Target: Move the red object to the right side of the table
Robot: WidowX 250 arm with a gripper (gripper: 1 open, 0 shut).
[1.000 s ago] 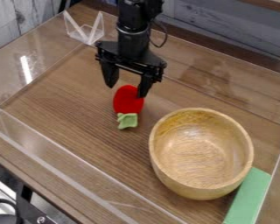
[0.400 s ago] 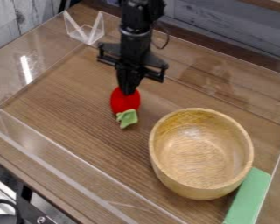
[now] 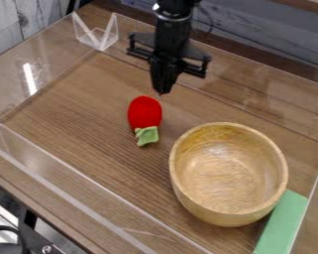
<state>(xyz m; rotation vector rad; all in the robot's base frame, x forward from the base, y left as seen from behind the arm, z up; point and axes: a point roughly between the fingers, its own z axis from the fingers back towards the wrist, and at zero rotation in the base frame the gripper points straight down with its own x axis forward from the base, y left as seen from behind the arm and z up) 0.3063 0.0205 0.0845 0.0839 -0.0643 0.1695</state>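
The fingers of the robot's gripper are closed in the gap (image 3: 151, 90) behind the red object, so the robot should open them and bring them down around its red body (image 3: 146, 110) before carrying it.
The red object (image 3: 144, 111), a small strawberry-like toy with a green leafy end, lies on the wood-grain table (image 3: 76, 109) left of centre. My gripper (image 3: 163, 85) hangs above and behind it, slightly to its right. The black fingers point straight down and are pressed together with nothing between them. There is a clear gap between the fingertips and the red object.
A large wooden bowl (image 3: 226, 128) stands to the right of the red object, near the front. A flat light-green block (image 3: 284, 226) lies at the front right corner. Low clear acrylic walls (image 3: 43, 60) border the tabletop.
The jaws went from open around the red object to shut. The gripper then rose and moved back and right, empty. The red object stayed on the table.
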